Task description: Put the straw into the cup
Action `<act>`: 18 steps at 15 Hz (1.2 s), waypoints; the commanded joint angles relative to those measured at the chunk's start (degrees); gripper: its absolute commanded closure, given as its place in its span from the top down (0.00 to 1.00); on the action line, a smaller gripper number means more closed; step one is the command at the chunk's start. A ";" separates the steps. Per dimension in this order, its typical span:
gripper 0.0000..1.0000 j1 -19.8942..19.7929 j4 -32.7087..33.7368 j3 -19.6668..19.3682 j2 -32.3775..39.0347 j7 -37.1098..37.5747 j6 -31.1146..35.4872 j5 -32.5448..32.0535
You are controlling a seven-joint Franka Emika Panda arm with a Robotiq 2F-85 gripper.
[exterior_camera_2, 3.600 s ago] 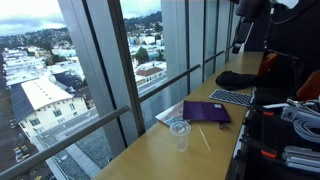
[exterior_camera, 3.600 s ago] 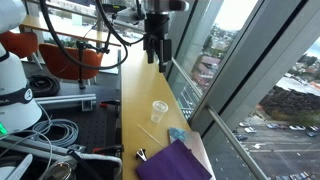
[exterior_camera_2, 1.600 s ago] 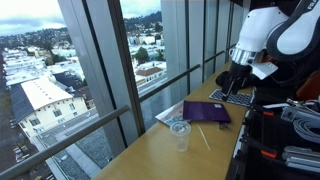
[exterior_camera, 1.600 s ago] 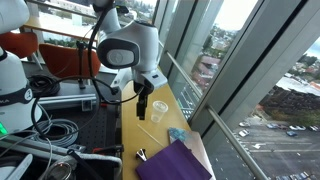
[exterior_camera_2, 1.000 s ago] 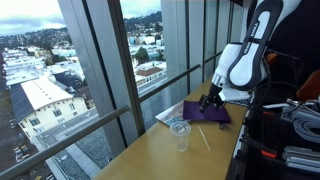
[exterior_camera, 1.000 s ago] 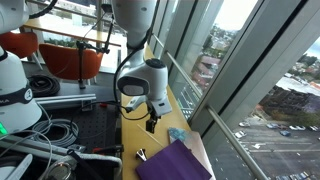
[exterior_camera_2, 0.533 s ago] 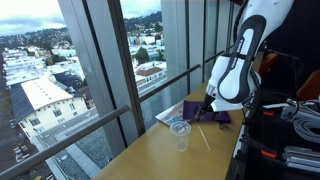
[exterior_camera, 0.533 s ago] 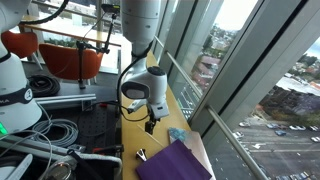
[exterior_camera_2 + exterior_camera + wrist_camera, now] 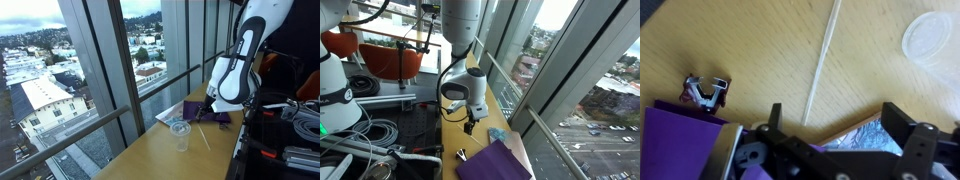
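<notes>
I should keep lowering my gripper until my open fingers are on both sides of the thin stick [image 9: 815,88], then close them, because the straw's near end [image 9: 808,116] lies free and the fingers are lined up across it.
The straw [image 9: 820,65] is a thin pale stick lying flat on the wooden table; it also shows in an exterior view [image 9: 203,138]. The clear cup [image 9: 930,38] stands upright to its side, and shows in an exterior view [image 9: 180,133]. My gripper [image 9: 838,125] is open and empty, low over the table, with the straw's near end just inside one finger. It also shows in both exterior views [image 9: 470,124] [image 9: 204,111]. In the exterior view from behind, the arm hides the cup.
A purple cloth [image 9: 680,140] [image 9: 498,160] lies close to the gripper, with a metal staple remover [image 9: 705,92] at its edge. A printed sheet [image 9: 862,135] lies under the jaws. A small light-blue object [image 9: 497,134] sits near the window glass. Cables [image 9: 370,135] lie beside the table.
The arm has come down from high above the table to just over the straw and cloth. In the last half second it has hardly moved. Straw and cup have not moved.
</notes>
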 commanded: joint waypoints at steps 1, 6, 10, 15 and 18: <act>1.00 -0.70 2.19 1.58 2.96 0.40 -1.61 2.07; 1.00 0.30 6.36 0.84 5.82 1.88 -3.87 3.09; 1.00 0.03 10.62 1.53 8.68 2.23 -5.58 3.33; 1.00 1.11 14.82 0.78 13.18 4.05 -8.61 4.47; 1.00 1.35 17.06 0.40 15.21 4.47 -8.64 5.18</act>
